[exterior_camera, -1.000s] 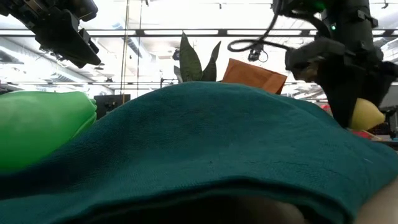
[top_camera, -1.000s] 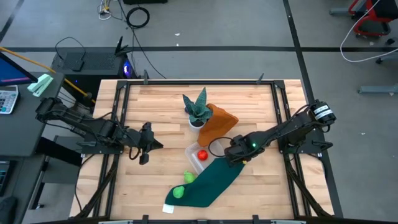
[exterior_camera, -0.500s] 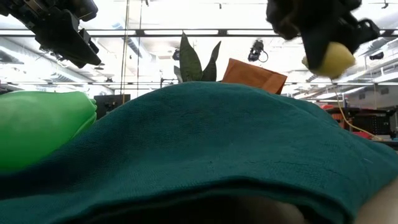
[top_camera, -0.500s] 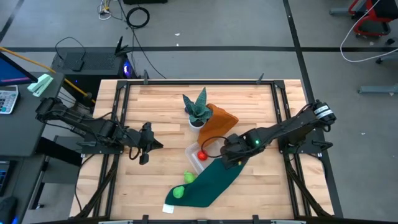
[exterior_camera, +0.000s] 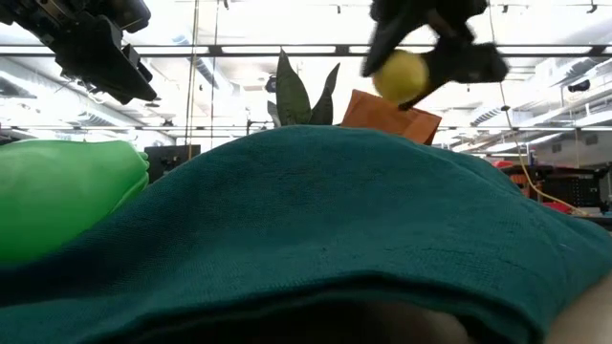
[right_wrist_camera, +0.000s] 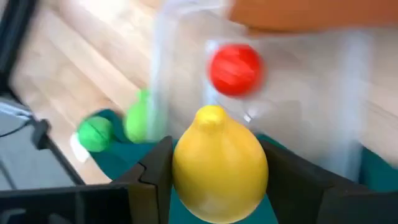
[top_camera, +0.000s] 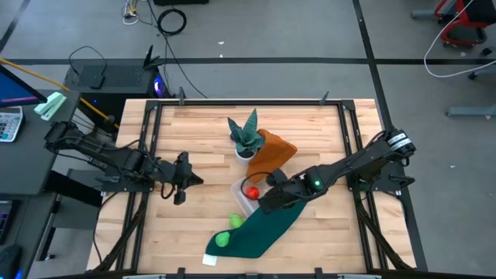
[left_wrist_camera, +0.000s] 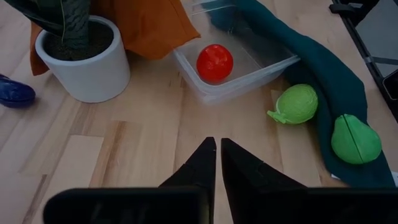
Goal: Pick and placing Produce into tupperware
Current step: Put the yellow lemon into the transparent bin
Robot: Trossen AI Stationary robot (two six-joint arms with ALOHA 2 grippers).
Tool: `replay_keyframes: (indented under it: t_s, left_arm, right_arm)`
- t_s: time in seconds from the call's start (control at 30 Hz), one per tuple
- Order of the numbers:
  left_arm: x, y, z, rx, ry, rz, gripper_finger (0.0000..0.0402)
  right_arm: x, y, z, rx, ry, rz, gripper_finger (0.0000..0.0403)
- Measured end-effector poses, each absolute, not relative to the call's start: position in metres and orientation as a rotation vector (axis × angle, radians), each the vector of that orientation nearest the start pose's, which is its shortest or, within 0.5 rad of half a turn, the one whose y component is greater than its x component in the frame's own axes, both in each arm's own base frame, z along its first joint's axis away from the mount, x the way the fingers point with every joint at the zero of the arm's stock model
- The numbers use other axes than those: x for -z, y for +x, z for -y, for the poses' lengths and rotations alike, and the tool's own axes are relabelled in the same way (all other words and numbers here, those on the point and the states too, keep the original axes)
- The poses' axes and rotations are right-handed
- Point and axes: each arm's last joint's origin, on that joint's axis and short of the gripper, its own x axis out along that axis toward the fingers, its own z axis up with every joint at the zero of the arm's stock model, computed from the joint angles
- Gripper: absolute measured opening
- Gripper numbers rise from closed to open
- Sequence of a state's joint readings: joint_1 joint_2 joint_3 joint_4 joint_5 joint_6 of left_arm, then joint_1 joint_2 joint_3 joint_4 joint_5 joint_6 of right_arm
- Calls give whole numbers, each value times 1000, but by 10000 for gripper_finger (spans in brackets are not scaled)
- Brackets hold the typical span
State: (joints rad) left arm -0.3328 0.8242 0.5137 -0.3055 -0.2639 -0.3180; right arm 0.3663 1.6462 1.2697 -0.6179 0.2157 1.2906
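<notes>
My right gripper keeps lowering the yellow toy [right_wrist_camera: 219, 165] until it is inside the tupperware's sides, as the tupperware's bottom has space for it beside the red ball [right_wrist_camera: 283, 118].
My right gripper [top_camera: 266, 202] is shut on a yellow lemon-shaped toy [right_wrist_camera: 219, 165] and hovers over the near end of the clear tupperware [left_wrist_camera: 264, 65]. A red ball [left_wrist_camera: 214, 62] lies in the tupperware. Two green pieces [left_wrist_camera: 297, 104] [left_wrist_camera: 356, 139] rest on a dark green cloth [top_camera: 262, 225] beside the box. A purple piece [left_wrist_camera: 13, 92] lies on the table next to the white plant pot [left_wrist_camera: 84, 62]. My left gripper [top_camera: 183, 180] waits shut at the table's left, touching nothing. My right gripper pinches the yellow toy by its two opposite sides [right_wrist_camera: 181, 168] between its two fingers [right_wrist_camera: 152, 177]. The fingers slant downward from the table's right. The toy [exterior_camera: 400, 75] is lifted clear of cloth and box, and its pointed tip [right_wrist_camera: 211, 114] faces away from the gripper.
The spiky potted plant [top_camera: 246, 138] stands just beyond the tupperware, with an orange cloth [top_camera: 273, 152] beside it. The green cloth runs from the box to the near edge. Bare wood [top_camera: 186, 132] lies on the table's left and far right.
My right gripper has risen and gone toward the table's left, from the green cloth to above the tupperware, carrying the yellow toy clear, and has tipped up to point less steeply down.
</notes>
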Motion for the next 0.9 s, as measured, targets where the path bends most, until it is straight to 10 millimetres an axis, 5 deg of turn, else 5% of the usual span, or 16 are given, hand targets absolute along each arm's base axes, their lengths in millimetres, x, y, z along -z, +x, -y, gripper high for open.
replay_keyframes:
  t_s: [0.37,0.9]
  left_arm:
    - [-224,164,48,-32,-137,-592,26]
    - [-224,163,48,-30,-125,-597,31]
  right_arm:
    - [-201,343,-126,496,656,-940,163]
    - [-189,343,-122,510,619,-1026,163]
